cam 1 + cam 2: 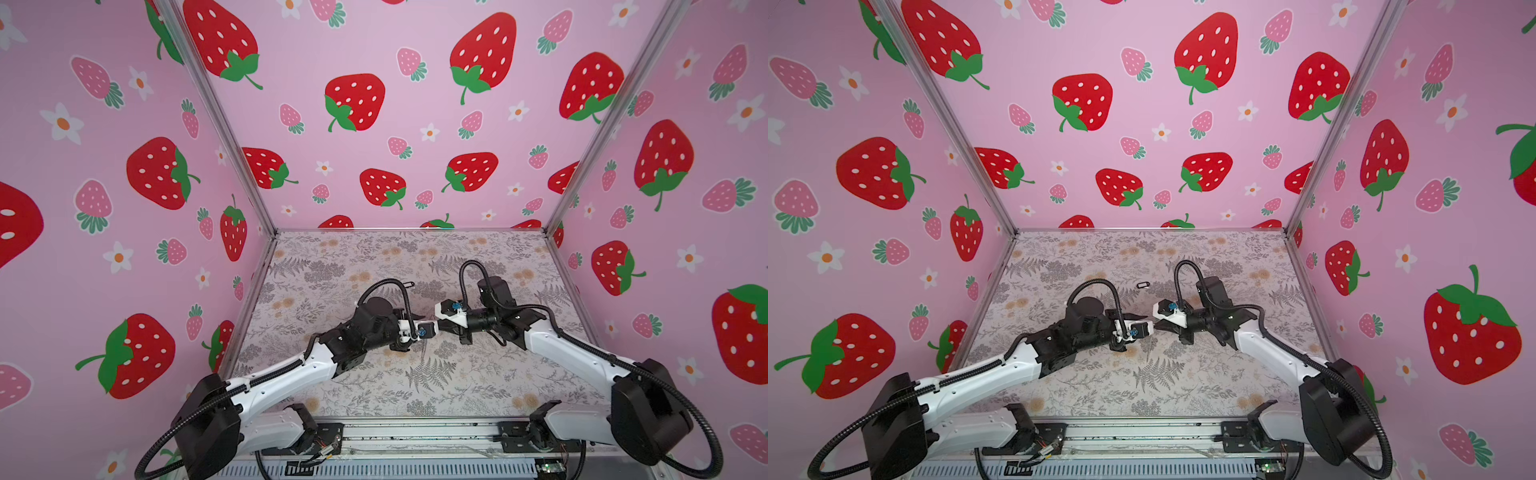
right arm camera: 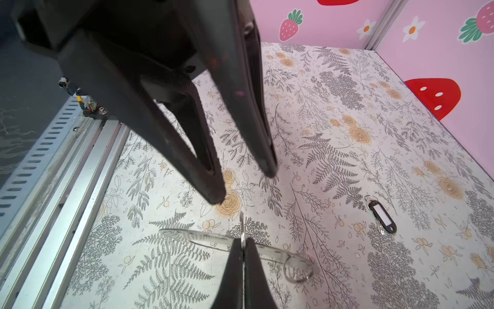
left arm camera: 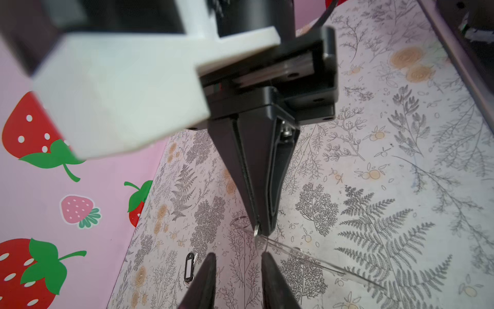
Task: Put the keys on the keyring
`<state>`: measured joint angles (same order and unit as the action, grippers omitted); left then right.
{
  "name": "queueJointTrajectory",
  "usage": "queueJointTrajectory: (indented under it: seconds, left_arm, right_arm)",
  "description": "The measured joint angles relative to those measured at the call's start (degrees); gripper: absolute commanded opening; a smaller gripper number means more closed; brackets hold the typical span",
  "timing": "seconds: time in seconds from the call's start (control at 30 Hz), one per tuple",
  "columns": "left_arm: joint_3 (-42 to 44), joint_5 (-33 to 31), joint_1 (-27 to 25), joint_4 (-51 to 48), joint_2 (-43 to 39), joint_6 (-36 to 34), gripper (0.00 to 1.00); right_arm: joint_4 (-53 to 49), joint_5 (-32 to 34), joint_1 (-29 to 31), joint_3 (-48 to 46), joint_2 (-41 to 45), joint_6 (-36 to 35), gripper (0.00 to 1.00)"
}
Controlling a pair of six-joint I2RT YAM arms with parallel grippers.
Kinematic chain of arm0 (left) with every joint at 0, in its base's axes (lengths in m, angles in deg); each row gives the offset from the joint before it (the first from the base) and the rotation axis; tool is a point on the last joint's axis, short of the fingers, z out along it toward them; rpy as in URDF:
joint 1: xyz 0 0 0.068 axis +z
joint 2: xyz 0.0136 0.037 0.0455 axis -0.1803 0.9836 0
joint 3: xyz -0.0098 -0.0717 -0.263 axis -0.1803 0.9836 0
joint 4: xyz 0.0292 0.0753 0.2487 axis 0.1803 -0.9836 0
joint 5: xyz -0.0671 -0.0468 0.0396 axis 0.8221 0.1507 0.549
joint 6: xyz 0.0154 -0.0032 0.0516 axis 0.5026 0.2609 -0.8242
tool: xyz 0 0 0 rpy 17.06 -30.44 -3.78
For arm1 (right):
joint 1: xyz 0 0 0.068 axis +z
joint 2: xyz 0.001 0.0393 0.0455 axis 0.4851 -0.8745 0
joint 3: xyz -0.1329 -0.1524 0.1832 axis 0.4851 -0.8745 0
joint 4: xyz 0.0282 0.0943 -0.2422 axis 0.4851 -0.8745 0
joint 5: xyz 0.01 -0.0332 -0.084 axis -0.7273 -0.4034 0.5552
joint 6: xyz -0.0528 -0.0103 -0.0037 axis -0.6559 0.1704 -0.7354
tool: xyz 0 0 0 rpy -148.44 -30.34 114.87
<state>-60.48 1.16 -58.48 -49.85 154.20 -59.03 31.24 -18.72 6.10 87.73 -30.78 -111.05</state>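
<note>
The small wire loop (image 3: 264, 248) sits toward one finger of my open left gripper. Next, I centre that gripper on the loop's tip (image 2: 242, 220), then grasp the loop first.
My right gripper (image 2: 243, 243) is shut on a small wire loop of the keyring (image 2: 203, 238), a flat silvery ring held edge-on above the table. Another wire loop (image 2: 298, 270) hangs from the ring. In the left wrist view the right gripper (image 3: 260, 227) points down at the keyring (image 3: 307, 256). My left gripper (image 3: 239, 258) stands open just in front of it, holding nothing; the same jaws show in the right wrist view (image 2: 242, 186). A black-rimmed white key tag (image 2: 382, 216) lies on the table further back, also seen in a top view (image 1: 1143, 285).
Both arms meet over the middle of the floral table (image 1: 374, 395). A metal rail (image 2: 80, 160) runs along the front edge. Pink strawberry walls (image 1: 124, 208) close in the left, back and right sides.
</note>
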Motion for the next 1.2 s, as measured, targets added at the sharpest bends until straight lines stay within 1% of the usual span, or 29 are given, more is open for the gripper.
queueJointTrajectory:
  seconds: [0.23, 0.43, 0.9, 1.03, 1.2]
  left_arm:
    - [-2.05, -6.12, -3.41, -1.25, 4.37, -2.36, 0.3]
    - [-3.1, -8.57, -3.65, -1.33, 4.76, -2.91, 0.27]
    - [-5.4, -8.81, -3.67, -4.24, 7.19, -2.86, 0.25]
    - [-5.86, -8.83, -3.67, -4.83, 7.87, -2.6, 0.19]
    - [-6.64, -9.22, -3.67, -6.08, 8.33, -1.84, 0.13]
  right_arm:
    - [-3.74, 1.2, 0.07, 2.16, -1.86, 0.63, 0.0]
    - [-4.79, 1.79, 0.39, 2.56, -2.16, 1.22, 0.0]
    - [-5.01, 2.16, 0.39, 2.58, -2.14, 1.27, 0.0]
    - [-4.98, 2.58, 0.48, 2.58, -1.99, 1.27, 0.0]
    - [-4.83, 5.14, 1.18, 2.58, -0.81, 1.11, 0.0]
